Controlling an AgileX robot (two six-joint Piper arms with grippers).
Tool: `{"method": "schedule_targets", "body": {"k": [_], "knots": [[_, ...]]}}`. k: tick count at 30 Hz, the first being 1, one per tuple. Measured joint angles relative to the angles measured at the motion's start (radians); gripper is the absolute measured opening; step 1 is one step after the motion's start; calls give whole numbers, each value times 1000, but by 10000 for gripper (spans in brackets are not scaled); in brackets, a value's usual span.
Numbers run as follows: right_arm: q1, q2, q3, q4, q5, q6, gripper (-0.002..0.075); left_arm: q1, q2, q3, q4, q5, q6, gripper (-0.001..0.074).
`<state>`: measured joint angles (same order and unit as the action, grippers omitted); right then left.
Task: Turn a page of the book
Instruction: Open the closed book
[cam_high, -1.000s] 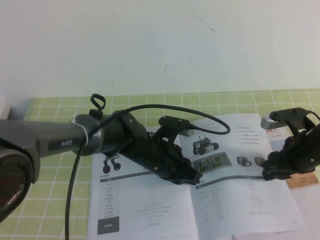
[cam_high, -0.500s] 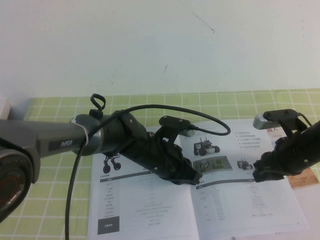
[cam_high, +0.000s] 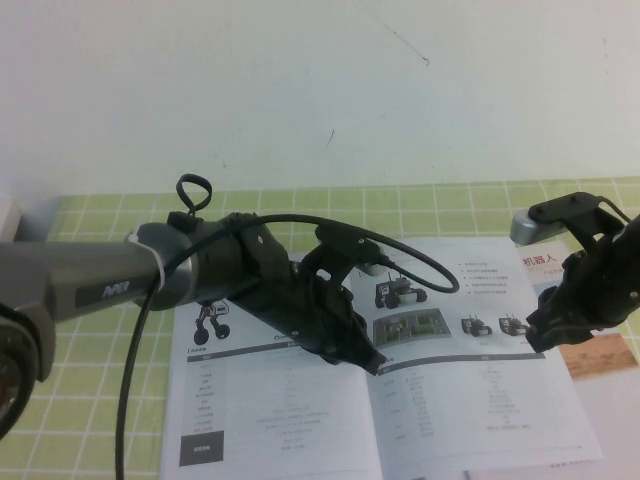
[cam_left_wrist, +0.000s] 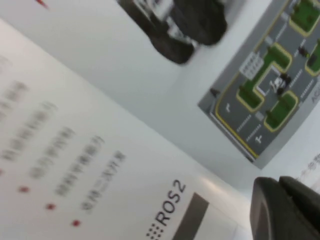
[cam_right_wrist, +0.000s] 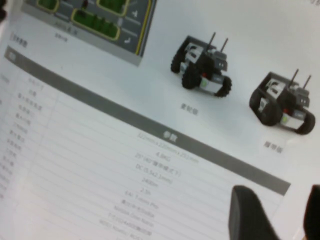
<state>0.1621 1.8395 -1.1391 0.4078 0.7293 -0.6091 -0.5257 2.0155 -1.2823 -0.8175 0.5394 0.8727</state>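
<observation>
The robot's left gripper is pressing down the book at the spine (cam_high: 372, 376), so the page (cam_high: 475, 365) will bend over in a wide roll when the robot takes the page's edge across.
The book (cam_high: 270, 400) lies open on the green checked cloth. Its left sheet shows one two-wheeled robot. The page (cam_high: 470, 380) is the right sheet, printed with small black wheeled robots, a green board picture and a table, and it lies flat. My left gripper (cam_high: 378, 362) is shut and empty, its tip down on the book at the spine; in the left wrist view its fingers (cam_left_wrist: 287, 210) sit together over the page (cam_left_wrist: 125, 125). My right gripper (cam_high: 540, 340) is open just above the page's outer edge; the right wrist view shows its gap (cam_right_wrist: 280, 210) over the page (cam_right_wrist: 125, 130).
The green checked cloth (cam_high: 100, 330) covers the table up to the white wall. A tan picture printed on the sheet beneath shows beside the page's right edge. The left arm's black cable (cam_high: 130, 400) hangs over the cloth left of the book.
The left arm has shifted left and the book has slid left with it. The right gripper moved in toward the page, then back right and slightly up.
</observation>
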Motion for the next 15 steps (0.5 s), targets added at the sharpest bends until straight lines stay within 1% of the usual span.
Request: {"method": "schedule_targets", "body": {"k": [10,15], "knots": [[0,-1,0,-67,24,78,243,2,-39,2,56,4,-29,-4],[0,-12,0,-169,26,169,240,2,-21,2,202,11,-175,-4]]}}
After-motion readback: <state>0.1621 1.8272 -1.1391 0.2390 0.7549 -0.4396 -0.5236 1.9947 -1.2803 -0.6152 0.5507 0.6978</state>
